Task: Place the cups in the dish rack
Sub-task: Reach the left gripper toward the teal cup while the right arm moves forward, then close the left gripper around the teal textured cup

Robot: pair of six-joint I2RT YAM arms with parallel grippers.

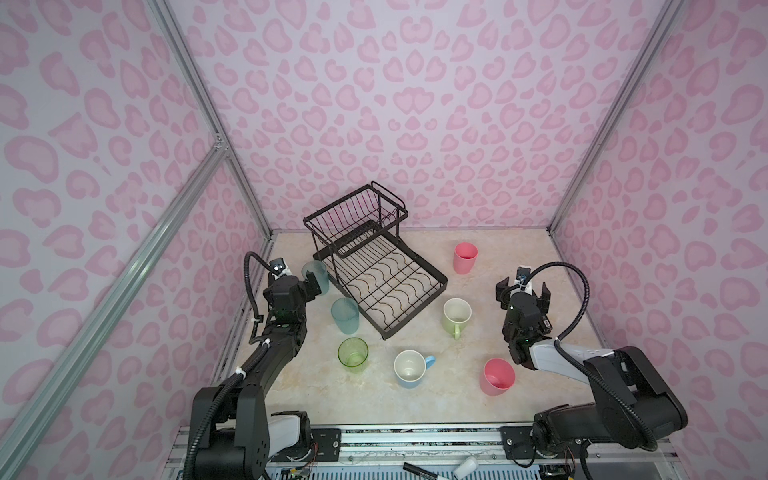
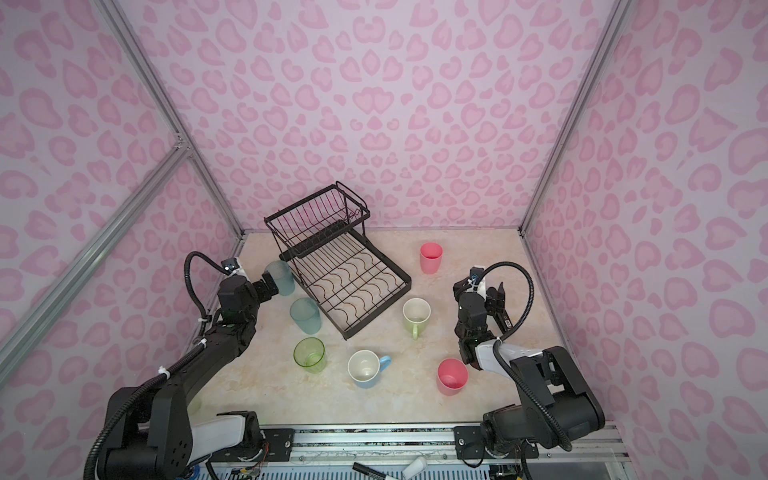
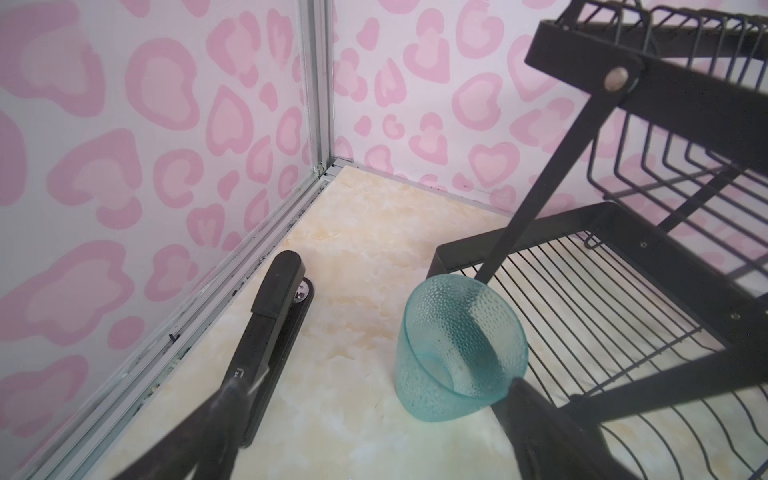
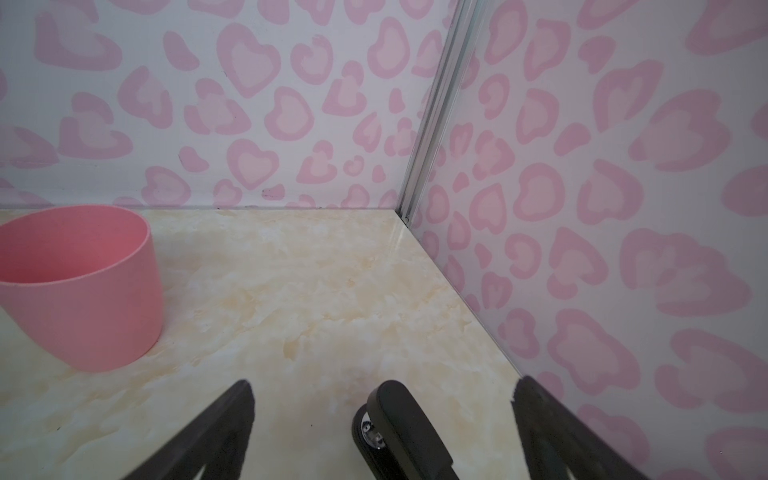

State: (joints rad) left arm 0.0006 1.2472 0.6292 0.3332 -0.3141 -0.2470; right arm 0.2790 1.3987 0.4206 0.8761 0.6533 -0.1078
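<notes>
I should tip my left gripper down and pinch the tumbler's rim [image 3: 406,318] where it faces away from the rack, because the blue-grey tumbler stands close against the dish rack's side [image 1: 329,280].
The black wire dish rack [image 1: 432,277] [image 2: 397,276] stands at the back middle with no cup in it. My left gripper [image 1: 318,286] [image 3: 374,415] is open and empty, short of a blue-grey tumbler [image 1: 316,270] [image 3: 457,349] by the rack's left corner. A second blue-grey tumbler [image 1: 345,316], a green tumbler [image 1: 353,353], a light-blue mug [image 1: 410,368], a lime mug [image 1: 457,316] and two pink cups [image 1: 465,257] [image 1: 497,376] stand upright on the table. My right gripper [image 1: 523,289] [image 4: 384,384] is open and empty, right of the far pink cup [image 4: 83,291].
Patterned walls close the table on the left, back and right, with aluminium posts in the corners [image 3: 320,83] [image 4: 432,124]. A marker [image 1: 419,469] and a small white bottle [image 1: 465,466] lie on the front rail below the table edge.
</notes>
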